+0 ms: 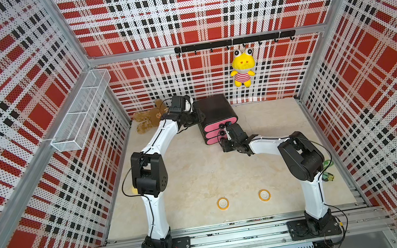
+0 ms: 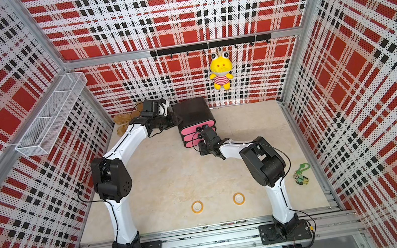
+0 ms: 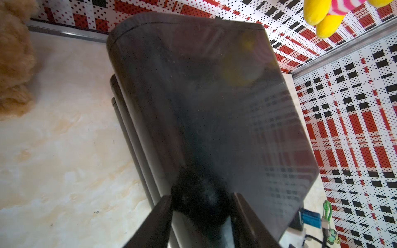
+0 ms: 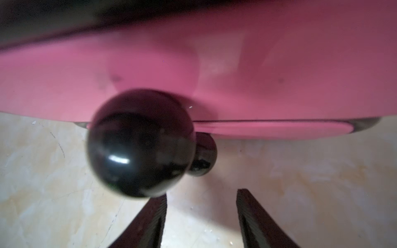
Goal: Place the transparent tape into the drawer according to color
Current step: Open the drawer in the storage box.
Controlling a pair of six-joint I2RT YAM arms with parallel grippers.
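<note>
Next, my right gripper moves back first, then closes around the bottom knob and pulls, because the middle knob (image 4: 140, 142) crowds one finger and partly hides the bottom knob (image 4: 204, 155).
The drawer (image 1: 217, 112) is a black chest with three pink fronts, all pushed in, at the back of the table. My left gripper (image 1: 198, 118) sits at its top left edge. In the left wrist view the jaws (image 3: 203, 195) stand a short way apart with the chest's rounded edge (image 3: 193, 107) between them. My right gripper (image 1: 226, 132) hovers in front of the pink fronts, open with nothing between its fingers (image 4: 201, 193). A round black knob (image 4: 140, 143) hangs just ahead of one fingertip, with a smaller knob (image 4: 203, 154) behind it. Two orange rings of transparent tape (image 1: 223, 203) (image 1: 264, 195) lie flat near the front edge.
A brown teddy bear (image 1: 148, 119) lies left of the chest behind my left arm. A yellow frog toy (image 1: 242, 67) hangs from the hook rail (image 1: 233, 42). A wire basket (image 1: 79, 112) juts from the left wall. A green keychain (image 2: 302, 174) lies by the right wall.
</note>
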